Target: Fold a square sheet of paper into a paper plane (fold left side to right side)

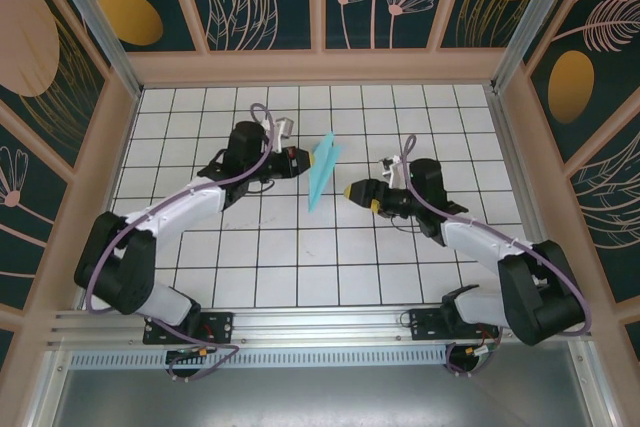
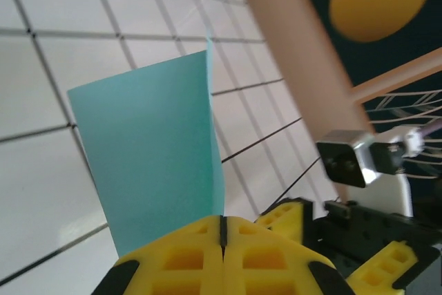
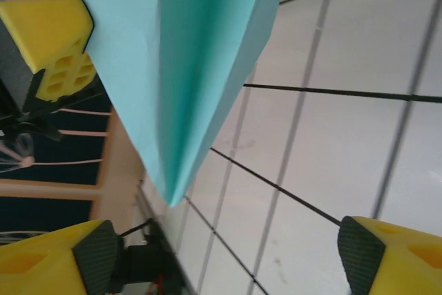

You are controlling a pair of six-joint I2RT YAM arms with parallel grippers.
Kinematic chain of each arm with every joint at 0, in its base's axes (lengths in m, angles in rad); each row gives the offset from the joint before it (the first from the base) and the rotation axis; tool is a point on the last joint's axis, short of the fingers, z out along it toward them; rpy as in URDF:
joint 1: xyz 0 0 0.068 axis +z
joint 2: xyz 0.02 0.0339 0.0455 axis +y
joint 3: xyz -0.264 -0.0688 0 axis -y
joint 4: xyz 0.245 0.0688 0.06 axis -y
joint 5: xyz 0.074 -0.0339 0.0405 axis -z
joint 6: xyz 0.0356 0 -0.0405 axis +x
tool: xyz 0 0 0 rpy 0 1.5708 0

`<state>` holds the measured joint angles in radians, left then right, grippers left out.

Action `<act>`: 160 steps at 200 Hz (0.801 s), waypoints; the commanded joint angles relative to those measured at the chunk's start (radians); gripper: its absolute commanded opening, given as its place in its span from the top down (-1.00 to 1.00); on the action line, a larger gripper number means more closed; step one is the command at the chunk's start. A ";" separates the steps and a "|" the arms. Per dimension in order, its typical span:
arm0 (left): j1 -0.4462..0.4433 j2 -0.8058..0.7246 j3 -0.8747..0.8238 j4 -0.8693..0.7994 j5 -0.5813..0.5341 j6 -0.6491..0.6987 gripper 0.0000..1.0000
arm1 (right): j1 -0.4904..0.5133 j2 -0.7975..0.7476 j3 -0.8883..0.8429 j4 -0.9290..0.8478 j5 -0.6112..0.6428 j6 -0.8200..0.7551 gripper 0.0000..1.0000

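Observation:
Only the edge of the raised paper plane (image 1: 315, 159) is pinched in my left gripper, so my right gripper should firmly hold the folds (image 1: 316, 193) near the plane's tip while my left gripper takes a new grip.
The paper plane (image 1: 322, 172) is a narrow turquoise dart, held up over the middle of the table with its point towards the near side. My left gripper (image 1: 300, 162) is shut on its left edge. In the left wrist view the yellow jaws (image 2: 223, 222) are pressed together with the paper plane (image 2: 148, 150) rising out of them. My right gripper (image 1: 350, 192) stands open just right of the plane's tip and apart from it. From the right wrist, the folded paper (image 3: 186, 67) hangs above the wide-open right gripper (image 3: 224, 246), with one left finger (image 3: 55, 39) beside it.
The white gridded table (image 1: 300, 257) is ringed by a raised wooden frame (image 1: 320, 67) and patterned walls. Both arm bases sit on the metal rail (image 1: 320, 327) at the near edge. The right arm's wrist camera (image 2: 345, 160) faces the left gripper at close range.

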<state>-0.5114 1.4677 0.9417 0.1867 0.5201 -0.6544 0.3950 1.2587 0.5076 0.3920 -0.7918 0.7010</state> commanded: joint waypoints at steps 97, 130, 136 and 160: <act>0.004 -0.044 0.000 0.209 0.152 -0.151 1.00 | 0.146 0.114 0.087 0.348 -0.032 0.128 -0.97; 0.004 -0.029 -0.008 0.237 0.173 -0.173 1.00 | 0.175 0.154 0.134 0.323 -0.026 0.114 -0.89; 0.004 -0.026 -0.011 0.242 0.175 -0.178 1.00 | 0.176 0.161 0.140 0.322 -0.028 0.114 -0.85; 0.004 -0.023 -0.016 0.245 0.173 -0.181 1.00 | 0.181 0.171 0.155 0.320 -0.036 0.115 -0.71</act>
<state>-0.5114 1.4353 0.9398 0.3748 0.6693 -0.8143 0.5671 1.4151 0.6212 0.6624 -0.8280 0.8211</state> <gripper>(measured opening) 0.056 0.886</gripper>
